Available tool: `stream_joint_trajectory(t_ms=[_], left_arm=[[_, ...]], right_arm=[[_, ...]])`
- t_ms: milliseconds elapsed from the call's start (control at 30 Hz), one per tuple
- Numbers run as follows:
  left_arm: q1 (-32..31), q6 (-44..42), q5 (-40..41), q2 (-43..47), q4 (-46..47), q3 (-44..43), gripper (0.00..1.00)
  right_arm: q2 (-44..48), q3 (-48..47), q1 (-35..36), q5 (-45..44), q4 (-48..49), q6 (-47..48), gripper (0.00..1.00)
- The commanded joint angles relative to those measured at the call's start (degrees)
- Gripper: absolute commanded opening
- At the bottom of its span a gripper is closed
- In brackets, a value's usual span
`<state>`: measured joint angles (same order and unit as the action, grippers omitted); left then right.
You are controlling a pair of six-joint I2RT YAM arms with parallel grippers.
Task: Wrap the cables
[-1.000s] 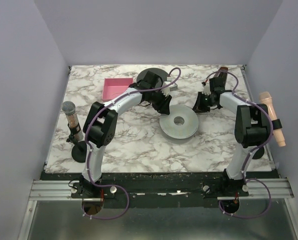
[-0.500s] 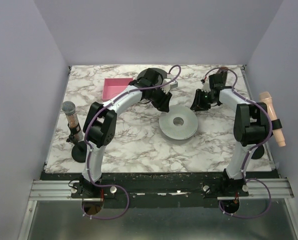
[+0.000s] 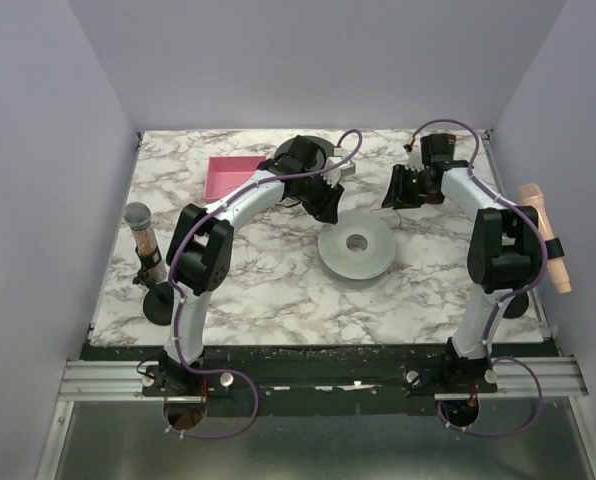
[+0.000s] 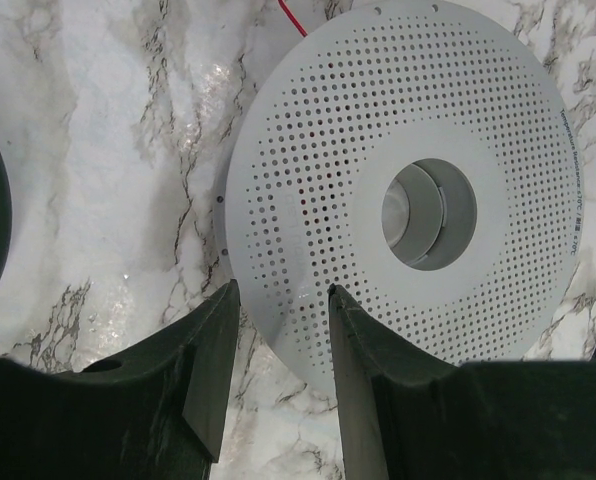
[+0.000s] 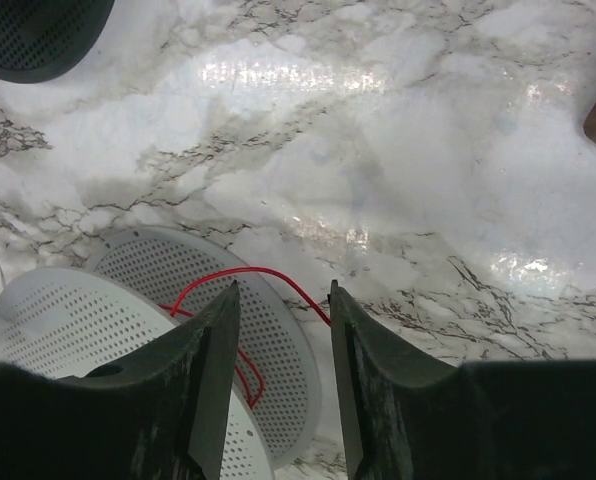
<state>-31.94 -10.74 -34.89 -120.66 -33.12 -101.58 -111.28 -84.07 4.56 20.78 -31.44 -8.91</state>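
The red cable [image 5: 278, 276] sticks out past the grey spool's rim between the right gripper's open fingers, so the right gripper should keep going down until the fingers close on its loose end [image 5: 315, 306].
A grey perforated spool [image 3: 356, 243] lies flat mid-table. In the left wrist view it [image 4: 408, 190] fills the frame, and my left gripper [image 4: 283, 335] is open just above its near rim, the rim showing between the jaws. A bit of thin red cable [image 4: 293, 18] shows beyond the spool's far edge. In the right wrist view the red cable [image 5: 243, 272] loops over the spool's lower flange [image 5: 278, 340] and runs between the jaws of my open right gripper [image 5: 283, 300], ending by the right finger. The right gripper [image 3: 398, 190] hovers behind and right of the spool.
A pink tray [image 3: 233, 175] and a black perforated spool [image 3: 303, 152] sit at the back, the latter also at top left in the right wrist view [image 5: 38, 35]. A microphone on a stand [image 3: 143, 240] is left; a peach microphone [image 3: 543, 235] hangs right.
My right gripper has moved back, away from the spool toward the far side of the table. My left gripper has shifted slightly back and stays at the spool's far-left rim.
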Motion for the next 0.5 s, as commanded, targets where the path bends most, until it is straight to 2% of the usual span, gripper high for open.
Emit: stream_joint_trajectory(t_ms=[0,100,300,467], left_arm=[[0.3,-0.7,1.0,0.4,-0.9,-1.7,0.49],[0.6,-0.7,1.0,0.6,-0.5,-1.1,0.49],[0.5,-0.5,0.7,0.5,-0.4,-1.0,0.49],[0.5,-0.6,0.8,1.2,-0.1,0.3,0.49]], right_arm=[[1.3,-2.1,0.3,-5.1,-4.1,-0.3,0.49],[3.2,-1.2,0.3,-11.5,-4.3,-2.4,0.47],[-0.4,-2.7,-0.3,-10.8,-6.1,-1.4,0.48],[0.1,1.0,-1.1,-15.3,-7.7,-2.3,0.48]])
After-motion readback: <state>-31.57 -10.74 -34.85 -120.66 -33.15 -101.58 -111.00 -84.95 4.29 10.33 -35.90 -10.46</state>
